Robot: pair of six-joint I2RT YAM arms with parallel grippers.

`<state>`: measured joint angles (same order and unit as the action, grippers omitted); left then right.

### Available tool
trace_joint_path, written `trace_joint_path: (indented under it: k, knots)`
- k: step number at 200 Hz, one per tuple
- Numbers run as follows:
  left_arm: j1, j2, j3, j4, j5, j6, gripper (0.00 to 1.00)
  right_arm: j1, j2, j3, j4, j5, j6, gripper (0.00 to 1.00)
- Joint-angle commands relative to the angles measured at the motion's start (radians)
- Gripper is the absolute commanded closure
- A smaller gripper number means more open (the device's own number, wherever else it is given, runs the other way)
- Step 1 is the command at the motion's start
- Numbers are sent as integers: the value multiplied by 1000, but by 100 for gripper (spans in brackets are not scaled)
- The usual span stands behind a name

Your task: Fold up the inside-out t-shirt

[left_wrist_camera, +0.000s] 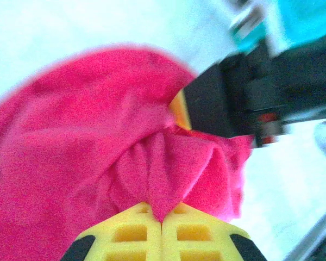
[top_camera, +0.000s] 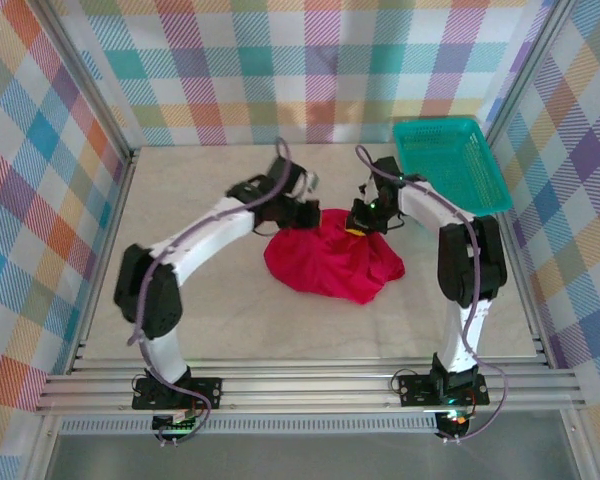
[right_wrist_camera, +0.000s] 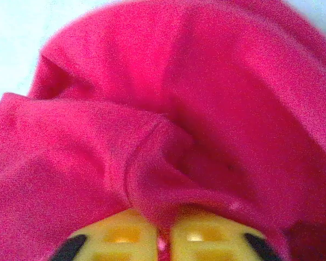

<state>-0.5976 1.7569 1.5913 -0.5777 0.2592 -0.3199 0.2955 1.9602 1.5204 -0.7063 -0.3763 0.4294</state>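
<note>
The t-shirt's far edge (top_camera: 333,217) is bunched up between my two grippers, which are close together. My left gripper should pull back toward its own side (top_camera: 246,246) and spread the t-shirt wide.
The red t-shirt (top_camera: 335,262) lies bunched in a heap at the table's middle, with its far edge lifted between both arms. My left gripper (top_camera: 312,215) holds the shirt's far left edge; in the left wrist view its yellow fingers (left_wrist_camera: 136,234) are shut on a pointed fold of the t-shirt (left_wrist_camera: 70,163). My right gripper (top_camera: 363,222) pinches the far right edge; in the right wrist view the t-shirt (right_wrist_camera: 206,98) bulges over the shut yellow fingers (right_wrist_camera: 206,239). The right gripper's black body (left_wrist_camera: 244,92) shows close by in the left wrist view. The neck tag is hidden.
A teal mesh basket (top_camera: 450,160) stands at the back right of the table (top_camera: 200,310). Checked cloth walls close in the back and both sides. A metal rail (top_camera: 300,385) runs along the near edge by the arm bases.
</note>
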Motion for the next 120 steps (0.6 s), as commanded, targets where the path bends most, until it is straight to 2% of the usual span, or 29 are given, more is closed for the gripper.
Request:
trace_joint_path:
  k: [1, 30, 55, 89, 120]
  knots:
    - [103, -157, 51, -28, 89, 9, 100, -12, -21, 121, -52, -7, -18, 100]
    - [269, -298, -30, 52, 185, -45, 100, -94, -115, 175, -73, -1, 10, 100]
    - [377, -393, -105, 151, 184, -92, 100, -165, -209, 195, -69, -34, 36, 100]
    - [397, -378, -51, 181, 208, -99, 100, -182, -296, 289, -61, -114, 76, 100]
    - [401, -290, 126, 177, 224, -101, 100, -187, -322, 464, -25, -177, 124, 100]
